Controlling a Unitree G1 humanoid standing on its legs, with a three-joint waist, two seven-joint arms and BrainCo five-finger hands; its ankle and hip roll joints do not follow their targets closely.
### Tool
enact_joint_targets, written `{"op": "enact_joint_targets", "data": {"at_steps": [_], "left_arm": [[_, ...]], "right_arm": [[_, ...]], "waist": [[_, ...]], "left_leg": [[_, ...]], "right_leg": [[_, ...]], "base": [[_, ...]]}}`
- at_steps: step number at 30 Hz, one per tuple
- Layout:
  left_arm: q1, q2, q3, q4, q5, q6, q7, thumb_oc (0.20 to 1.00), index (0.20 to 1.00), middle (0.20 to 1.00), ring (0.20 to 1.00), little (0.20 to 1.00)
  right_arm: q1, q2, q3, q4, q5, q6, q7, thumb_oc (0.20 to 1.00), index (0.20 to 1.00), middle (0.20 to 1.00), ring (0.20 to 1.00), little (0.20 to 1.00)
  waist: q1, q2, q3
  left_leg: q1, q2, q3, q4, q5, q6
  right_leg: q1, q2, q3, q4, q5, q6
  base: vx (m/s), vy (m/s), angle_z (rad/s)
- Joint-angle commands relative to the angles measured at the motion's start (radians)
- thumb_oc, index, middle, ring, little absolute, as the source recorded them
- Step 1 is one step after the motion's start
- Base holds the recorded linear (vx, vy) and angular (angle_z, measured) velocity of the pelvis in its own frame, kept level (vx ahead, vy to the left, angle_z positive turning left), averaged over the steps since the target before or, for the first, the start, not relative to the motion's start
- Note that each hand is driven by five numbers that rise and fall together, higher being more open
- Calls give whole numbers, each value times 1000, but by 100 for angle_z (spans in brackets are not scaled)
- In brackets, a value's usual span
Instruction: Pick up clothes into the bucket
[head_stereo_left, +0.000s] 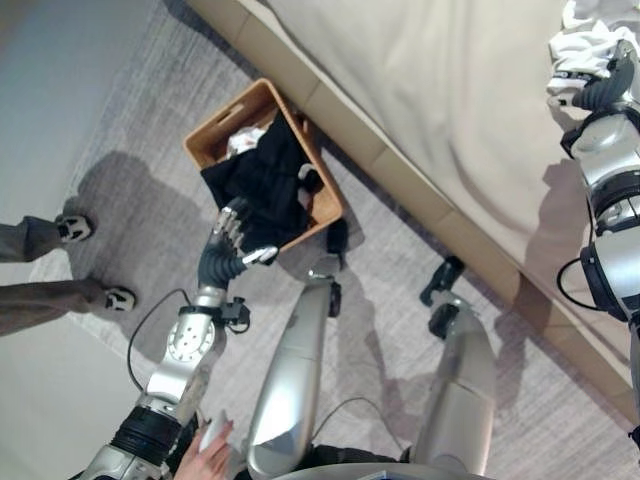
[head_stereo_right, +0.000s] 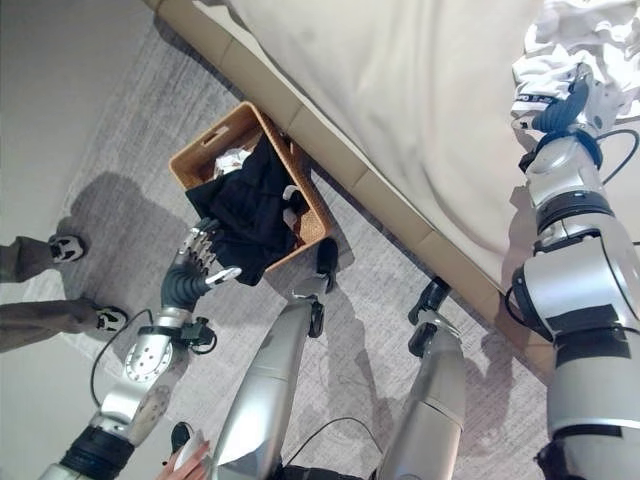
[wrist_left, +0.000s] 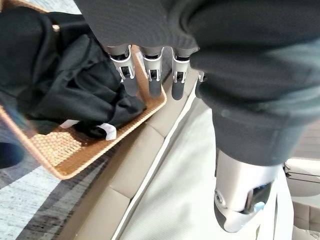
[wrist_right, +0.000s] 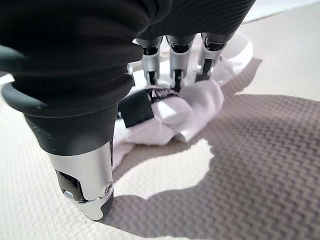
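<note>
The black clothes (head_stereo_left: 262, 178) lie spread out across the basket, so the crumpled white garment (head_stereo_left: 588, 46) will sag down on top of them when the robot lowers it in.
A woven basket (head_stereo_left: 216, 124) stands on the grey rug beside the bed, with black clothes (head_stereo_left: 262, 178) heaped in it and a bit of white cloth (head_stereo_left: 243, 139) at its back. My left hand (head_stereo_left: 231, 234) hovers open at the basket's near edge, its fingers (wrist_left: 152, 64) straight above the black clothes (wrist_left: 60, 85). On the bed at the far right lies a crumpled white garment (head_stereo_left: 590, 40). My right hand (head_stereo_left: 603, 92) is on it, open, with straight fingers (wrist_right: 175, 55) pressing down into the white garment (wrist_right: 192, 107) and the thumb held apart.
The bed (head_stereo_left: 450, 90) with its pale cover runs diagonally across the top, with a tan base (head_stereo_left: 400, 165) along the rug. A person's shoes (head_stereo_left: 74, 228) stand at the left. A person's hand (head_stereo_left: 208, 448) shows at the bottom edge by my left arm.
</note>
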Motion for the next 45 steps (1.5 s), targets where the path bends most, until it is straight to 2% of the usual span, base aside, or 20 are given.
{"op": "enact_joint_targets", "data": {"at_steps": [1,4,5,6,24,30,36,38,42,45], "left_arm": [[57,5,42,-112,-20,-64,5,1000,1000,1000,1000,1000],[66,8,49,-115,-27,-66,4,1000,1000,1000,1000,1000],[69,7,52,-118,-28,-66,4,1000,1000,1000,1000,1000],[69,7,53,-118,-27,-66,5,1000,1000,1000,1000,1000],[66,3,54,-116,-33,-69,4,1000,1000,1000,1000,1000],[65,-5,58,-106,-31,-68,3,1000,1000,1000,1000,1000],[60,-19,67,-66,-37,-66,-2,1000,1000,1000,1000,1000],[59,-25,77,-38,-34,-62,-4,1000,1000,1000,1000,1000],[59,-22,76,3,-31,-64,-10,1000,1000,1000,1000,1000],[50,-31,86,33,-27,-64,-18,1000,1000,1000,1000,1000]], "right_arm": [[-55,-52,78,-32,-18,-28,7,1000,1000,1000,1000,1000],[-66,-66,81,-23,-12,-27,11,1000,1000,1000,1000,1000],[-67,-70,78,-23,-5,-27,14,708,708,708,708,708],[-64,-72,76,-23,-1,-28,15,200,200,200,200,200],[-68,-67,58,-15,49,-40,22,200,200,200,200,200],[-28,-46,31,-65,79,-66,23,200,200,200,200,200],[87,23,-22,-251,163,-136,30,200,200,200,200,200],[194,53,-65,-423,201,-182,38,200,200,200,200,200],[290,83,-145,-509,261,-212,45,200,200,200,200,200],[422,137,-217,-650,337,-258,80,200,200,200,200,200]], "waist": [[3,41,-11],[7,44,-11],[8,44,-11],[8,44,-11],[1,43,-11],[-4,34,-11],[-24,3,-11],[-40,-18,-11],[-45,-29,-11],[-55,-47,-11]], "left_leg": [[-27,6,-49,27,-72,-24],[-38,4,-49,28,-72,-21],[-40,4,-49,27,-72,-21],[-40,5,-47,26,-72,-21],[-18,13,-39,7,-69,-23],[2,17,-40,4,-66,-24],[77,31,-38,-29,-61,-26],[136,39,-38,-54,-59,-28],[196,43,-42,-77,-57,-29],[287,53,-40,-108,-56,-32]], "right_leg": [[-2,-30,38,19,38,88],[-15,-31,40,23,37,87],[-19,-32,41,21,37,88],[-22,-31,43,22,37,88],[-10,-25,40,13,37,85],[7,-17,37,11,36,84],[84,-5,23,-29,53,89],[148,4,16,-62,65,92],[215,3,3,-88,76,95],[322,9,-14,-141,87,97]], "base": [[0,0,0],[0,0,0],[0,0,0],[0,0,0],[0,0,0],[-1,-6,-2],[1,-22,-4],[21,-39,-5],[30,-37,-9],[26,-32,0]]}}
